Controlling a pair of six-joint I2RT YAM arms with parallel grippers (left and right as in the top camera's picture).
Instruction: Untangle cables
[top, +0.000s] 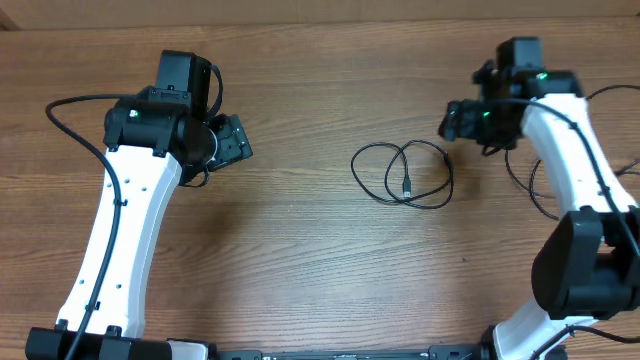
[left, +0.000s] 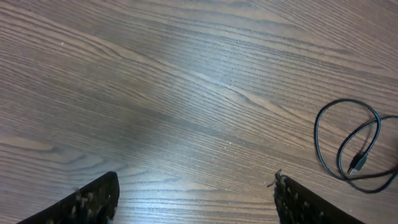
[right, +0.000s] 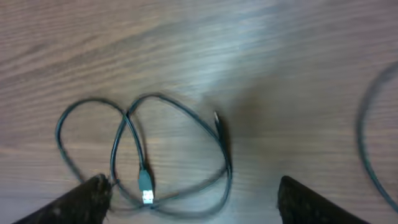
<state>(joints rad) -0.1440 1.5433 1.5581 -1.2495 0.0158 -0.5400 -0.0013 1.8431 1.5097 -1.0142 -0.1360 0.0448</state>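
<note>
The black cable's outer bend (top: 441, 151) is clear of the crossing and faces the open fingers. My right gripper keeps moving toward that bend and closes there.
One thin black cable (top: 407, 185) lies in loose crossed loops on the wooden table, right of centre, with a silvery plug end inside the loops. It also shows at the right edge of the left wrist view (left: 356, 163) and in the right wrist view (right: 145, 182). My left gripper (top: 236, 140) is open and empty, well to the left of the cable; its fingers show in the left wrist view (left: 196, 199). My right gripper (top: 455, 120) is open and empty, just up and right of the cable, its left finger over the loops in the right wrist view (right: 193, 199).
The wooden table (top: 300, 240) fills the views. More loose black cable lies on the table beside the right arm (top: 530, 190) and shows blurred at the right edge of the right wrist view (right: 373, 149). An arm cord (top: 60, 120) arcs at the far left.
</note>
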